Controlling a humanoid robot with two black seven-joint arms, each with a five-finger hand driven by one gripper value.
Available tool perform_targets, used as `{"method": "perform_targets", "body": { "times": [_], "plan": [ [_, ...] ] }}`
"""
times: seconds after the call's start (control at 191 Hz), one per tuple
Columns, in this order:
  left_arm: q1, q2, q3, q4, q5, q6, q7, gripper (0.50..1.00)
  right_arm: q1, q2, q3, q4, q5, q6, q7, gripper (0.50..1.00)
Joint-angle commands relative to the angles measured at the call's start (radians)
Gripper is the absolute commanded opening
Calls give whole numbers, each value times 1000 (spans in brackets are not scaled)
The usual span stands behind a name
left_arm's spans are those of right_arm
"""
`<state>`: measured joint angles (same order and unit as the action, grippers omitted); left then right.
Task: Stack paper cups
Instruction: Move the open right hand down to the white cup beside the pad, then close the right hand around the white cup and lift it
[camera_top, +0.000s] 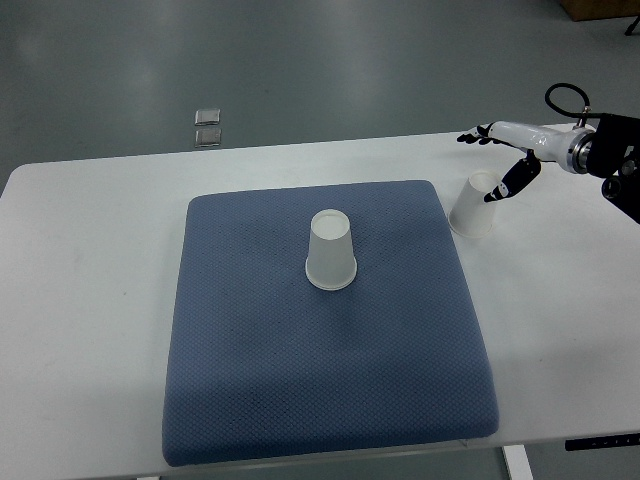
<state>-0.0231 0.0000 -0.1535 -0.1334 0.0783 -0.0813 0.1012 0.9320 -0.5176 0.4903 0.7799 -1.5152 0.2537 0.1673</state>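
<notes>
The cup on the mat (331, 250) narrows toward its top, so the second cup (473, 207) will nest almost fully over that cup when I lower it.
A white paper cup (331, 251) stands upside down, wide end down, in the middle of the blue padded mat (250, 380). A second white paper cup (474, 208) stands on the white table (90, 300) just off the mat's upper right corner. My right hand (490, 165) comes in from the right edge and hovers at that cup's top. Its fingers are spread, the dark thumb (512, 182) lies against the cup's upper right side, and the other fingertips (470, 137) point left beyond the cup. It grips nothing. The left arm is out of sight.
The mat covers most of the table's middle. Bare table lies to its left and right, and the far table edge runs just behind the right hand. Two small metal plates (208, 128) sit on the floor beyond the table.
</notes>
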Motion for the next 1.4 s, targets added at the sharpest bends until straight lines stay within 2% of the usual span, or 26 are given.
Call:
{"method": "perform_targets", "body": {
  "times": [0.0,0.341,0.456,0.766,1.217,1.322,1.395],
  "plan": [
    [0,0,0,0,0,0,0,1000,7,17,-21,-19,-16,-5,1,921],
    [0,0,0,0,0,0,0,1000,19,60,-67,-71,-54,-22,1,911],
    [0,0,0,0,0,0,0,1000,22,67,-101,-80,-57,-48,1,905],
    [0,0,0,0,0,0,0,1000,45,80,-164,-129,-57,-68,3,866],
    [0,0,0,0,0,0,0,1000,56,79,-205,-142,-57,-83,4,760],
    [0,0,0,0,0,0,0,1000,56,80,-205,-142,-57,-85,4,719],
    [-1,0,0,0,0,0,0,1000,56,79,-205,-142,-57,-83,3,670]
  ]
}}
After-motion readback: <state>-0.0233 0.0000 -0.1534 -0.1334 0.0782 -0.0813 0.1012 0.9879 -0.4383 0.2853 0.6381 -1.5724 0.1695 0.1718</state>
